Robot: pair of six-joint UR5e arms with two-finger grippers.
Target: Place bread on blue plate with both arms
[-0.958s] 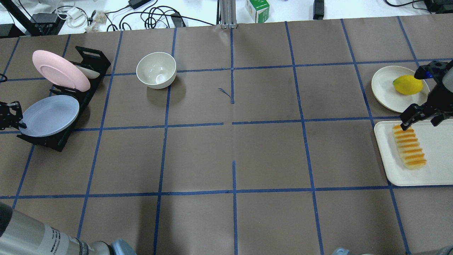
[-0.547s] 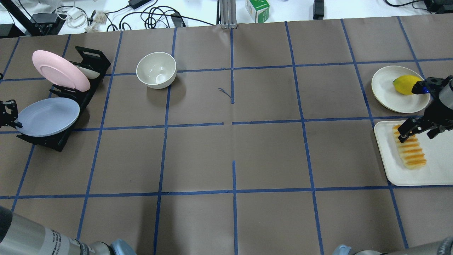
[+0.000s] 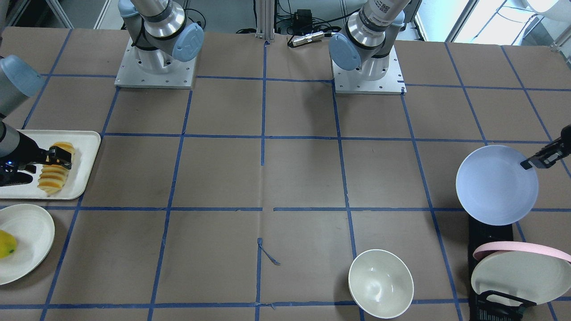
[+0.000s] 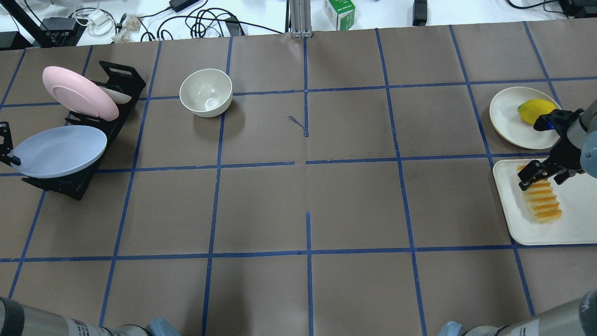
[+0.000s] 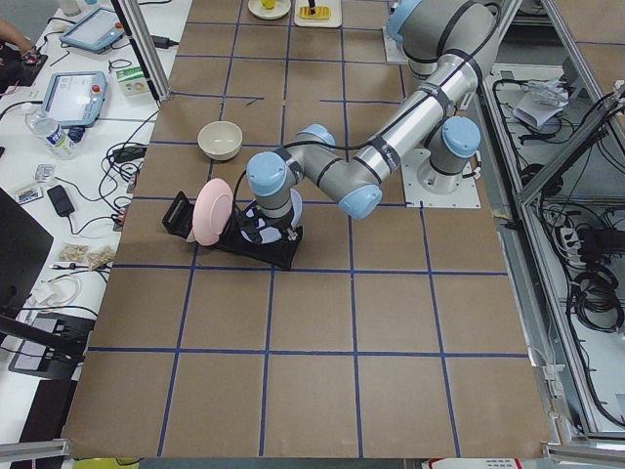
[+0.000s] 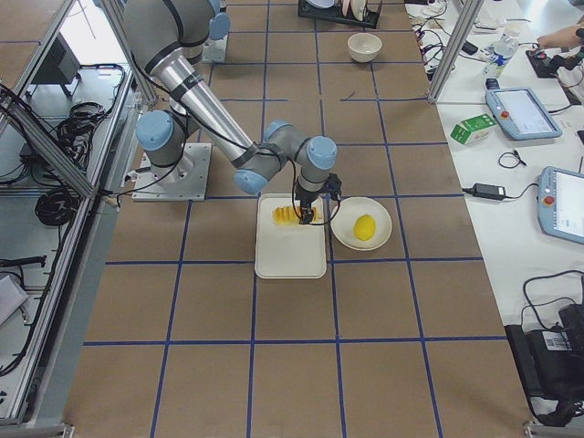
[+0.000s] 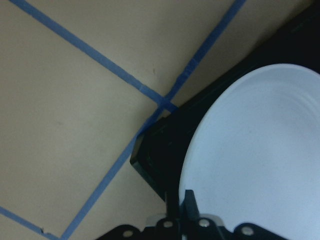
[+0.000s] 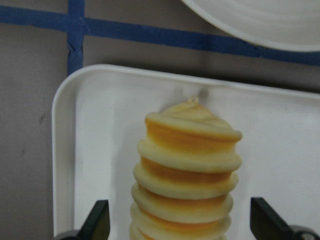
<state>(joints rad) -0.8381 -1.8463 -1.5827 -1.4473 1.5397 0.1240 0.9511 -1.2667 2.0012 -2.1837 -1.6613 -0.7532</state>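
Note:
The blue plate (image 3: 498, 185) hangs far from the bread, so next I set it in the open middle (image 3: 260, 214) with my left gripper before my right gripper brings the bread.
The bread (image 4: 542, 201) lies on a white tray (image 4: 576, 224) at the right edge. My right gripper (image 4: 545, 177) is open and low over the bread's far end, one finger on each side. In the right wrist view the bread (image 8: 187, 170) runs between the fingers (image 8: 97, 222). The blue plate (image 4: 58, 151) is tilted above the black rack (image 4: 70, 184) at the far left. My left gripper (image 4: 5, 149) is shut on its left rim. The left wrist view shows the plate (image 7: 260, 160) pinched between the fingers (image 7: 189, 207). The front view shows both the plate (image 3: 495, 185) and the bread (image 3: 52, 176).
A pink plate (image 4: 79, 91) leans in the rack. A white bowl (image 4: 206, 92) stands right of it. A cream plate (image 4: 508, 119) with a yellow lemon (image 4: 531, 111) sits just behind the tray, near my right wrist.
My left gripper has lifted the blue plate up and out of the rack, and the plate is still tilted. My right gripper has moved from the tray's far edge down over the bread.

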